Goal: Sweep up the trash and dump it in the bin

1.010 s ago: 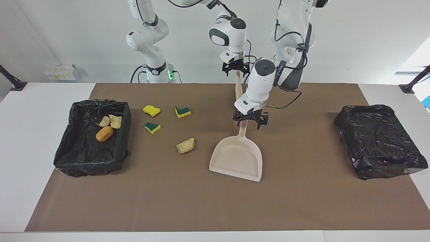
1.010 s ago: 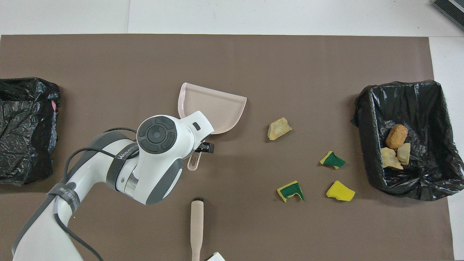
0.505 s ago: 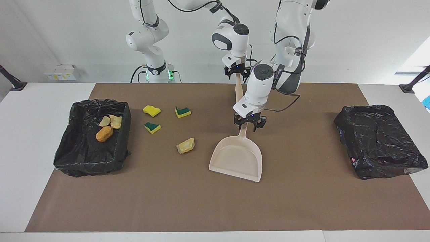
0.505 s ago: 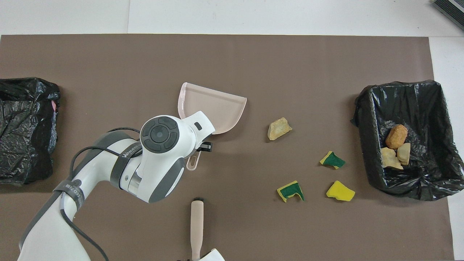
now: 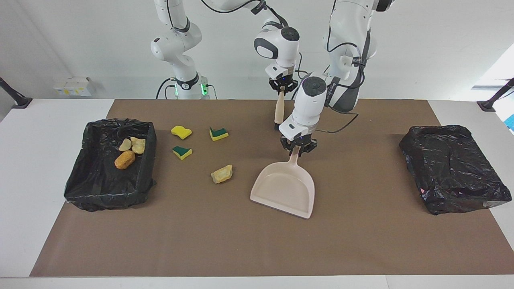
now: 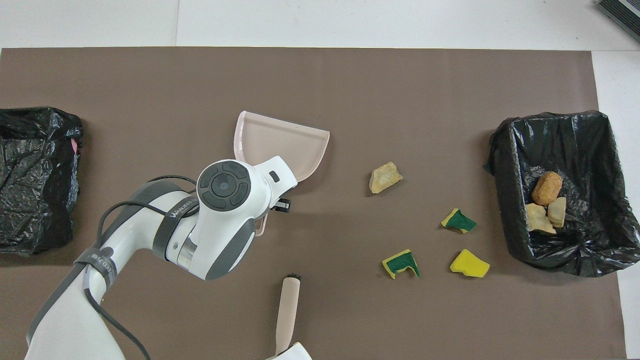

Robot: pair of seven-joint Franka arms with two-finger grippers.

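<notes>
The dustpan's open edge (image 6: 286,122) points away from the yellow-green sponge pieces (image 6: 401,263). I need to pull the dustpan back with my left gripper and turn that edge toward them first.
On the brown mat lies loose trash: a golden bread lump (image 5: 221,174) (image 6: 384,177) and three yellow-green sponge pieces (image 5: 181,131) (image 5: 219,133) (image 5: 182,152). Three more lumps (image 5: 125,159) sit in the black-lined bin (image 5: 96,192) (image 6: 585,255) at the right arm's end. My left gripper (image 5: 298,147) is shut on the handle of the beige dustpan (image 5: 283,188) (image 6: 282,145), whose pan rests mid-mat. My right gripper (image 5: 282,87) is shut on the top of the brush (image 5: 279,110) (image 6: 289,310), which hangs tilted with its bristles down by the mat.
A second black-bagged bin (image 5: 453,168) (image 6: 35,175) stands at the left arm's end of the mat. The left arm's wrist covers the dustpan handle in the overhead view. A small white box (image 5: 74,85) sits off the mat near the right arm's base.
Both grippers have closed, the left on the dustpan handle and the right on the brush handle. The brush has tipped, its bristle end swinging toward the right arm's end. The dustpan has shifted slightly.
</notes>
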